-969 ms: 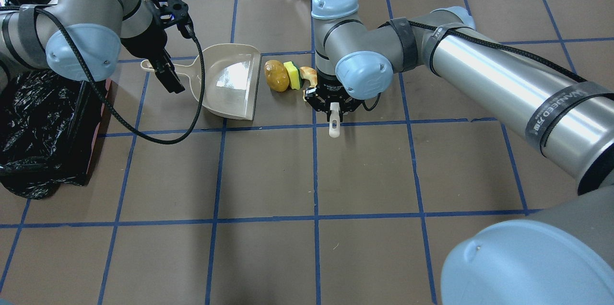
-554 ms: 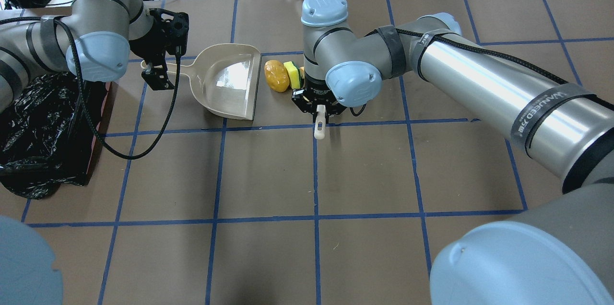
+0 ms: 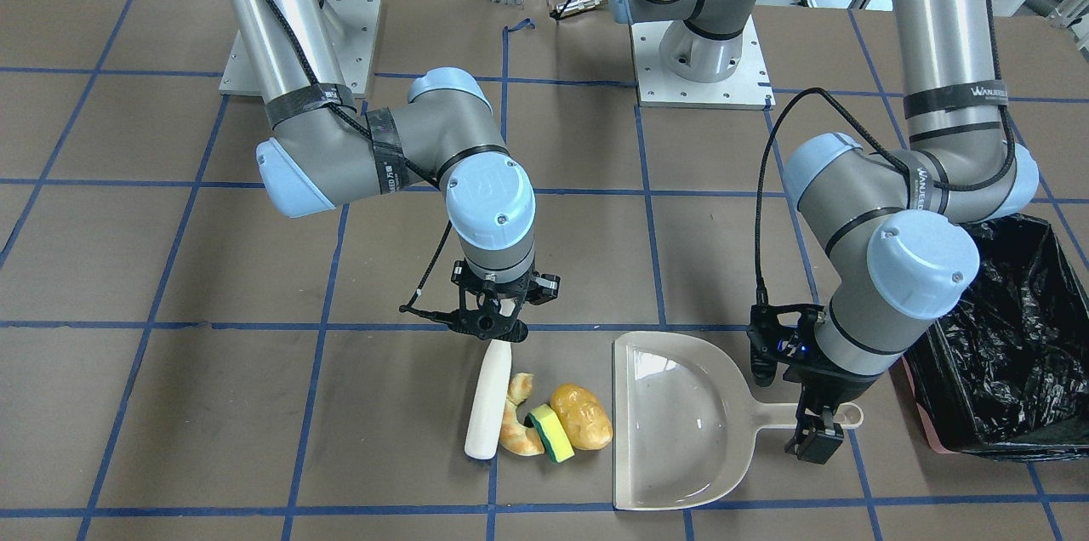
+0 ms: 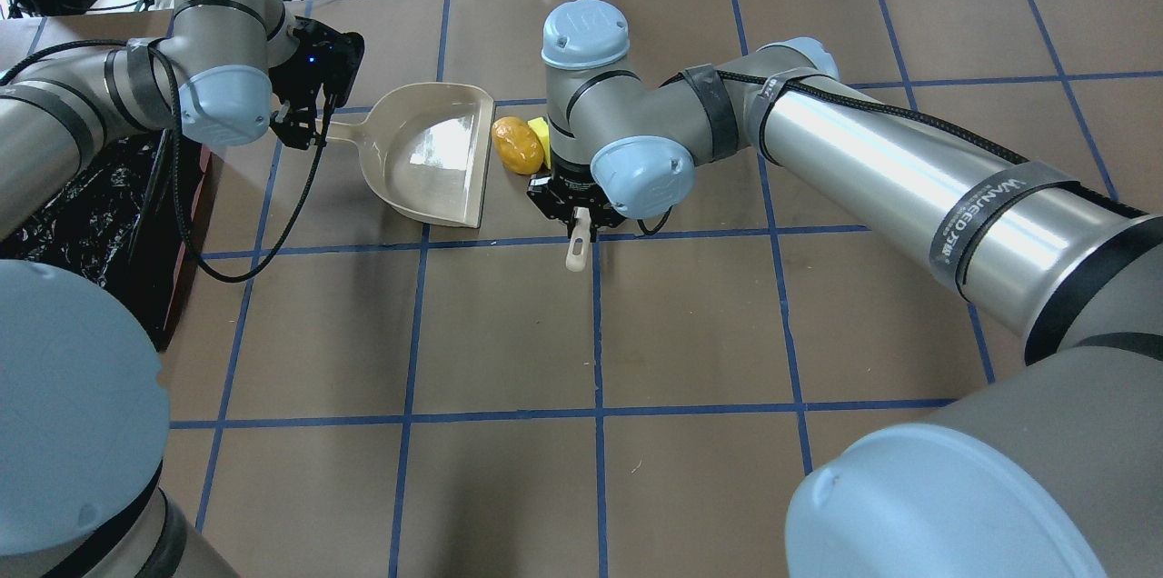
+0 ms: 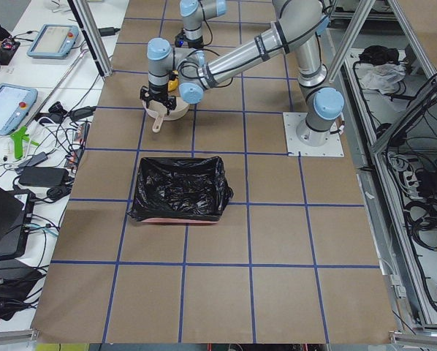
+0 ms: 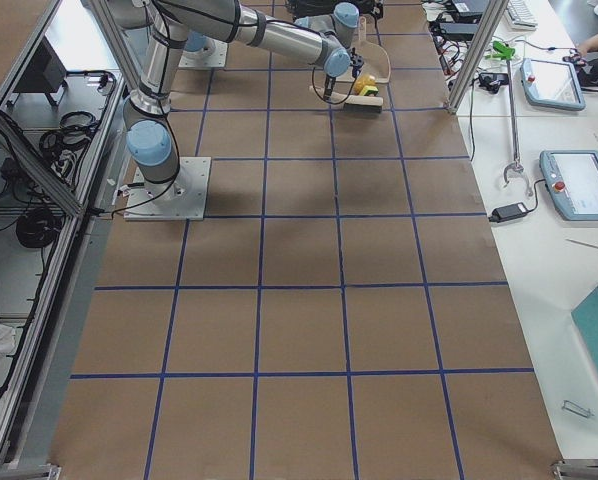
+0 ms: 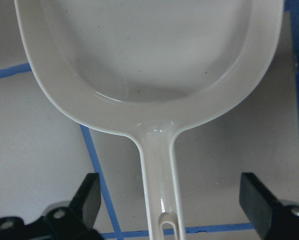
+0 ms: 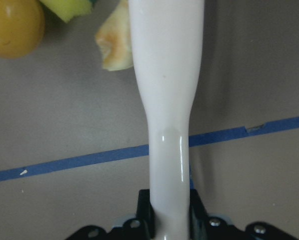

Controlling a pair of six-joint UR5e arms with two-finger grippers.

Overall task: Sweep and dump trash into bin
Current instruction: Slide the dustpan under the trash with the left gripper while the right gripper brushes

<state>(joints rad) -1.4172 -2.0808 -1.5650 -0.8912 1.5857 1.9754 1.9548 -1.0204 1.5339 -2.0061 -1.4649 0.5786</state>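
The beige dustpan [image 3: 674,424] has a raised rim [image 3: 749,402] that curves around its back, so it should keep all the swept trash inside when I carry it to the bin.
The trash lies in a row just right of the beige dustpan's [image 3: 681,422] open mouth: potato [image 3: 583,416], sponge [image 3: 550,432], croissant [image 3: 519,426]. My right gripper [image 3: 489,328] is shut on a white brush [image 3: 489,405] whose side touches the croissant. The right wrist view shows the brush [image 8: 167,75], croissant [image 8: 117,47] and potato [image 8: 12,25]. My left gripper [image 3: 817,430] is open, with its fingers [image 7: 92,192] wide apart on either side of the dustpan handle [image 7: 159,165], not touching it. The black-lined bin [image 3: 1012,354] stands beyond the handle end.
In the overhead view the bin [image 4: 91,196] sits at the table's left edge, close behind my left arm. The dustpan [image 4: 436,151] lies flat on the brown, blue-taped table [image 4: 509,333]. Cables and equipment lie beyond the far edge.
My right gripper has moved left with the brush, pushing the trash closer to the dustpan mouth. My left gripper has swung round and settled over the end of the dustpan handle.
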